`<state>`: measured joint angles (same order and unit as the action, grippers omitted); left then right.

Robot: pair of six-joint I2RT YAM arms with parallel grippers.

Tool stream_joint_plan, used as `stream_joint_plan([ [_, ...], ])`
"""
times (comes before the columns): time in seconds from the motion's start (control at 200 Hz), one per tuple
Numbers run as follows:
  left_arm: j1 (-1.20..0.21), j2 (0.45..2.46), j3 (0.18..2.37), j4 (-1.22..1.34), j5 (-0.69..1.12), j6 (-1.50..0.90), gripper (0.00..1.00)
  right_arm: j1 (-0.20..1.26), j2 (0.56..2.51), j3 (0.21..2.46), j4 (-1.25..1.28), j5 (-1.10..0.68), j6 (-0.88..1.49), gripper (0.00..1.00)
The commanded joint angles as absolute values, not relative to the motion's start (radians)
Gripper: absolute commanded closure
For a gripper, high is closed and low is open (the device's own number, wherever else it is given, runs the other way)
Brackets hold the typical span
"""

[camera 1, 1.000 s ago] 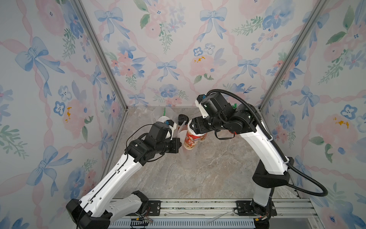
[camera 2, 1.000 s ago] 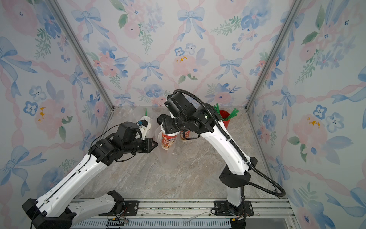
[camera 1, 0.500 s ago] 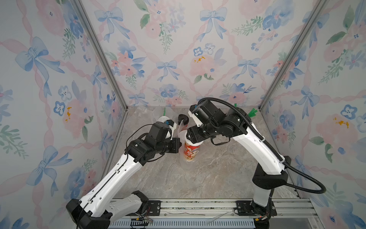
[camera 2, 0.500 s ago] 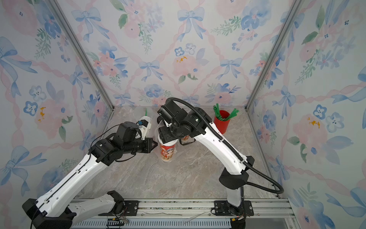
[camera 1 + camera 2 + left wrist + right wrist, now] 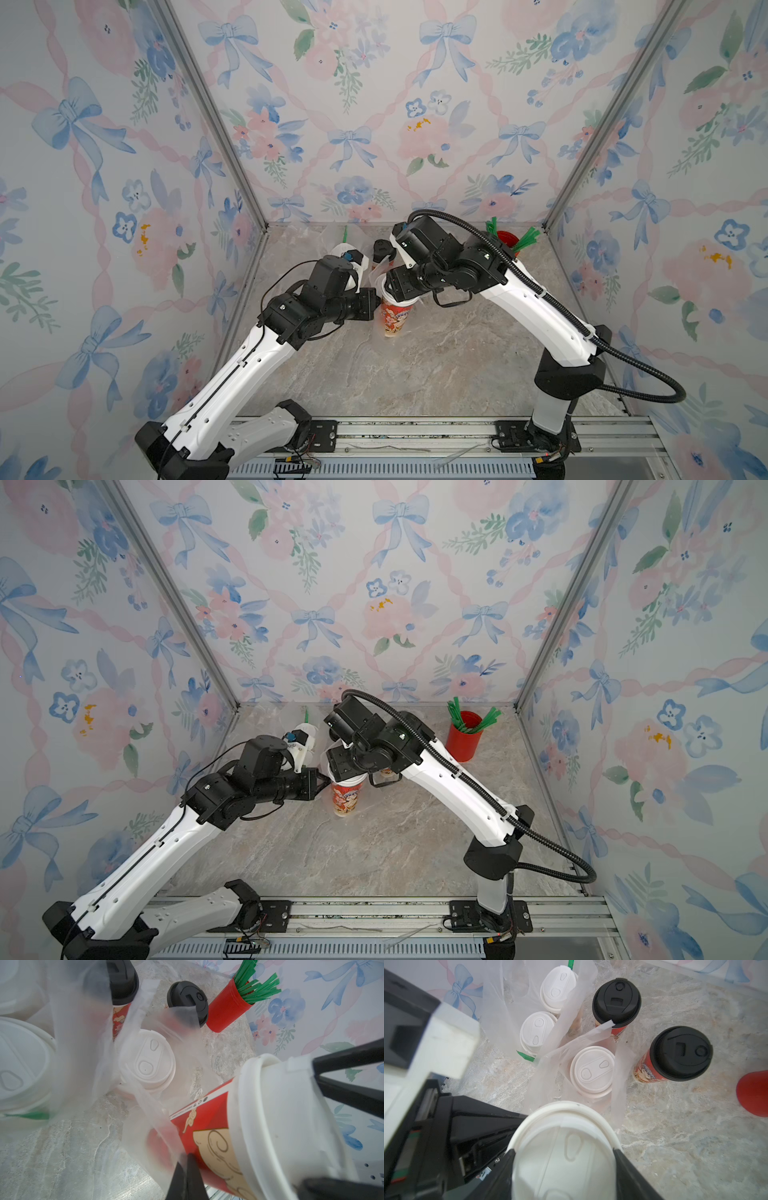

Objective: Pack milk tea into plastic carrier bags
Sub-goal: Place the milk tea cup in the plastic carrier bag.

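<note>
My right gripper should pull the red cup [image 5: 394, 318] back and lower it beside the cup inside [image 5: 592, 1071], because the red cup hangs tilted and shallow in the bag's narrow opening.
My right gripper [image 5: 563, 1157] is shut on the white dome lid of a red milk tea cup [image 5: 394, 321], which hangs tilted at mid-table. My left gripper [image 5: 185, 1158] is shut on the film edge of a clear carrier bag [image 5: 153, 1138] right beside that cup [image 5: 209, 1136]. The film drapes over the cup's lower side. This bag [image 5: 548, 1068] holds one white-lidded cup [image 5: 592, 1071]. Another bag [image 5: 500, 1001] holds two white-lidded cups [image 5: 537, 1030]. Two black-lidded cups [image 5: 616, 1001] [image 5: 681, 1053] stand loose on the table. In both top views the grippers [image 5: 324, 785] [image 5: 347, 771] meet at the cup [image 5: 347, 800].
A plain red cup of green straws [image 5: 464, 737] stands at the back right near the corner post. Marble tabletop [image 5: 415, 374] spreads in front of the cups. Floral walls close in on three sides, and the arms' rail [image 5: 415, 432] runs along the front edge.
My right gripper has carried the white-lidded cup leftward and down, toward the front, until it hangs right beside my left gripper. The left arm has stayed still.
</note>
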<state>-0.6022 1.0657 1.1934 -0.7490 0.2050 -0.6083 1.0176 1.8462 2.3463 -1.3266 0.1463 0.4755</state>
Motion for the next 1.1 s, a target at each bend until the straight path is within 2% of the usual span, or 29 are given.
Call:
stream_joint_plan([
  [0.0, -0.608, 1.048, 1.178, -0.739, 0.197, -0.621, 0.99, 1.031, 1.778, 2.333, -1.267, 0.158, 0.506, 0.39],
  [0.375, -0.609, 1.034, 1.170, -0.738, 0.197, -0.635, 1.00, 1.021, 1.714, 2.103, -1.098, 0.102, 0.581, 0.41],
  [0.7, -0.609, 1.022, 1.175, -0.732, 0.184, -0.639, 1.00, 1.023, 1.745, 2.036, -1.107, 0.112, 0.573, 0.42],
  [0.925, -0.608, 1.010, 1.173, -0.725, 0.163, -0.644, 1.00, 1.065, 1.783, 2.032, -1.148, 0.211, 0.546, 0.42],
  [1.095, -0.608, 1.009, 1.172, -0.720, 0.160, -0.649, 1.00, 1.073, 1.768, 1.929, -1.072, 0.253, 0.548, 0.42],
])
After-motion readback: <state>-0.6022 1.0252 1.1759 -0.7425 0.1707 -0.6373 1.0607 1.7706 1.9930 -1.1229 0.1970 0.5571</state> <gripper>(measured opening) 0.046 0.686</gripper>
